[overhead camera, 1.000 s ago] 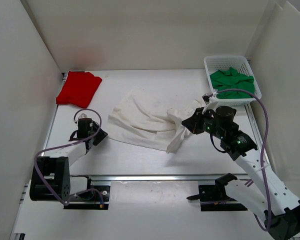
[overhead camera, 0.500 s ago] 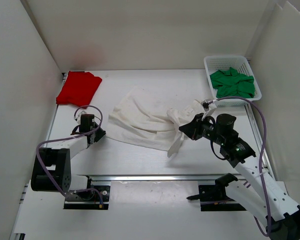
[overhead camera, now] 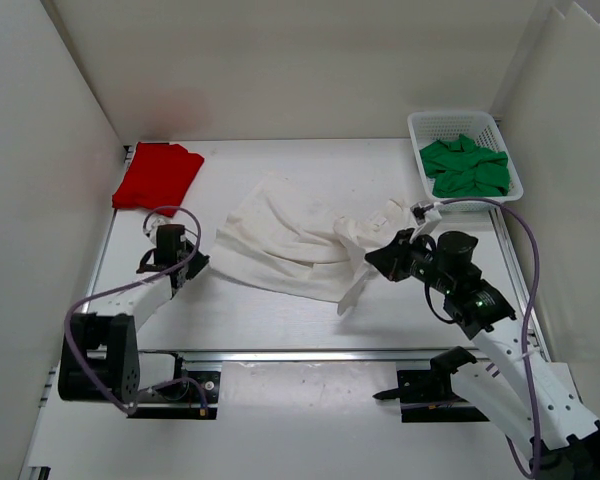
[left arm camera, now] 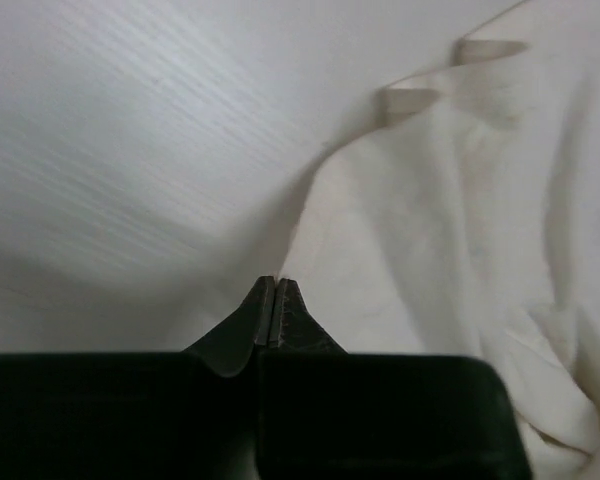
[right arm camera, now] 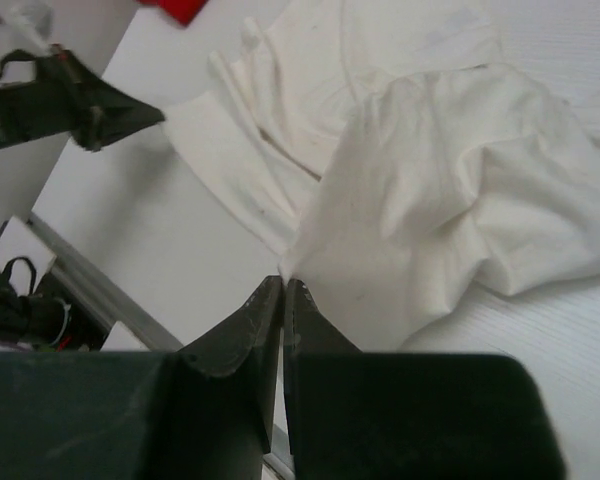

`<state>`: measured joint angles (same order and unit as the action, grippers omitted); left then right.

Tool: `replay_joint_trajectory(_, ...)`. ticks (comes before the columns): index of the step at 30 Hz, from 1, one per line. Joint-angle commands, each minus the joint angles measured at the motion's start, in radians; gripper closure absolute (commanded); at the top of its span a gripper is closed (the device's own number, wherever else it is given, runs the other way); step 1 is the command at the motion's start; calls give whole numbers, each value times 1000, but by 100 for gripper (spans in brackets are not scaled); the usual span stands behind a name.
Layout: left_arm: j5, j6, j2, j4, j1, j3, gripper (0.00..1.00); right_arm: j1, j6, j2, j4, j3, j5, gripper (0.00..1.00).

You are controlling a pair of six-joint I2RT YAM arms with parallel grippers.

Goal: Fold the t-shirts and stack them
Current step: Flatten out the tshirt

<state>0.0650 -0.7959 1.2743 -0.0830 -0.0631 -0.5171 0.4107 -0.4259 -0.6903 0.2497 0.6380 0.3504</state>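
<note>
The white t-shirt's middle point(overhead camera: 325, 245) is bunched up in folds, so my left gripper should raise the hem point(overhead camera: 220, 264) high together with my right gripper, far apart from it, and spread the t-shirt flat before folding.
The white t-shirt point(overhead camera: 285, 240) lies rumpled and spread mid-table. My left gripper point(overhead camera: 202, 263) sits low at its left edge, and in the left wrist view that gripper point(left arm camera: 276, 283) is shut with the shirt point(left arm camera: 450, 220) hem pinched at its tips. My right gripper point(overhead camera: 376, 259) is shut on a bunched fold of the shirt's right side, held a little off the table. From the right wrist the cloth point(right arm camera: 430, 160) rises to that gripper point(right arm camera: 283, 282). The red t-shirt point(overhead camera: 157, 176) lies folded at the far left. The green t-shirt point(overhead camera: 465, 166) is heaped in the basket.
The white mesh basket point(overhead camera: 455, 115) stands at the far right corner. White walls close in the left, back and right sides. A metal rail point(overhead camera: 300, 352) runs along the near edge by both arm bases. The left arm point(right arm camera: 80, 105) shows in the right wrist view.
My left gripper has gone from open to shut at the white shirt's left edge. The right gripper has shifted slightly with its fold of cloth still held.
</note>
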Motion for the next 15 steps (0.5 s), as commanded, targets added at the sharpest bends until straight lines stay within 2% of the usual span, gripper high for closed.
replay_joint_trajectory(1,-53,43,-154,-27,3,-102,100,-13,9,31,66,104,-166,100)
replay_joint_trajectory(7,-226,113,-302,-168,63,-403,100,80,65,12,287,411,-615,100)
replay_joint_trajectory(8,-256,110,-315,-176,92,-429,100,91,73,11,298,432,-645,100)
replay_joint_trajectory(10,-341,86,-323,-179,137,-522,100,126,99,-26,338,591,-723,100)
replay_joint_trajectory(15,-456,8,-308,-185,221,-716,100,160,173,-178,410,961,-745,100)
